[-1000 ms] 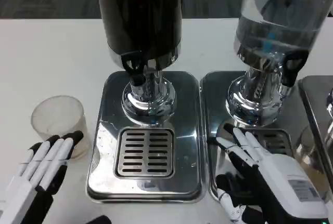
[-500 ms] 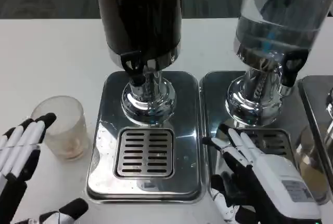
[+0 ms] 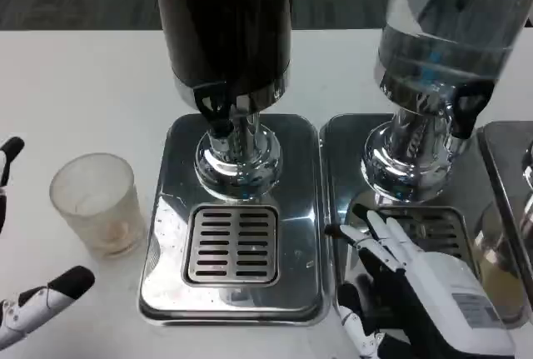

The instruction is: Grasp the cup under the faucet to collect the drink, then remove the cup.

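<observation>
The clear plastic cup [image 3: 98, 206] will fit in standing up when I bring it over, because a tall gap shows between the black faucet and the grille.
A clear plastic cup [image 3: 96, 203] stands upright on the white table, left of the dark drink dispenser [image 3: 223, 34] and off its steel drip tray [image 3: 233, 292]. The black faucet [image 3: 218, 111] hangs above the tray's grille with nothing under it. My left hand [image 3: 25, 301] sits at the picture's left edge, fingers spread wide on either side of the cup's near-left, not touching it. My right hand [image 3: 420, 280] rests with fingers extended over the drip tray of the clear dispenser [image 3: 441, 34], holding nothing.
A second steel drip tray [image 3: 346, 176] lies under the clear water dispenser on the right. A third tray's edge [image 3: 500, 176] shows at the far right. Bare white table lies to the left and behind the cup.
My left hand has drawn back left and up from the cup, its fingers still spread apart. The cup stays in place. My right hand has barely shifted.
</observation>
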### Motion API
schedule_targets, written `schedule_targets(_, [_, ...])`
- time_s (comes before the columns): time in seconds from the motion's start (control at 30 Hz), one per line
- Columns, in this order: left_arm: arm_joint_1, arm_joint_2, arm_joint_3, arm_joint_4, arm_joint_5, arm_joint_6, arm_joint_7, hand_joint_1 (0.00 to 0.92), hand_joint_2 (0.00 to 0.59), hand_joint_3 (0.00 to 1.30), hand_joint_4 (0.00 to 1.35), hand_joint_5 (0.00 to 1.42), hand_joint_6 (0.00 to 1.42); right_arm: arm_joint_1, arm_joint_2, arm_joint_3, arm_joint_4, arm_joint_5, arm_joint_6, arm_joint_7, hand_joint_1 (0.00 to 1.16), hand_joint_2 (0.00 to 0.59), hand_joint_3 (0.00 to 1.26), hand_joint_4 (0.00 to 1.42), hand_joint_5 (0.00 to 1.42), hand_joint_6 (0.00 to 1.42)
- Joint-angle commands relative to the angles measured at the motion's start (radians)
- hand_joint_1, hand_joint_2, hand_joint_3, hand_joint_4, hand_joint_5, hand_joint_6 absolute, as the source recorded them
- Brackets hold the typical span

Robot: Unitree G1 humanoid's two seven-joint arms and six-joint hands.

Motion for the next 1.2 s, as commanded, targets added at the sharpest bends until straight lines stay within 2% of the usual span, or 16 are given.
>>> schedule_targets(0.03, [-0.032,0.035,0.005,0.078,0.003,0.007,-0.016,0.0,0.021,0.0,0.0,0.0,0.0,-0.009,0.002,-0.003,0.005,0.002,0.007,-0.009,0.55,0.586,0.17,0.0,0.0,0.11])
schedule_targets(0.13, [-0.062,0.05,0.002,0.137,-0.001,0.007,-0.014,0.0,0.006,0.0,0.0,0.0,0.0,-0.009,0.012,0.004,0.008,0.002,0.011,-0.014,0.55,0.586,0.17,0.0,0.0,0.11])
schedule_targets(0.67, [-0.214,0.104,-0.014,0.444,-0.074,-0.049,-0.015,0.0,0.002,0.0,0.0,0.0,0.01,-0.022,0.035,0.02,0.02,-0.003,0.025,-0.015,0.55,0.586,0.18,0.0,0.0,0.11])
schedule_targets(1.2, [-0.325,0.157,-0.071,0.644,-0.065,-0.051,-0.01,0.033,0.0,0.0,0.0,0.0,0.03,-0.024,0.043,0.022,0.019,-0.003,0.026,-0.023,0.55,0.586,0.19,0.0,0.0,0.11])
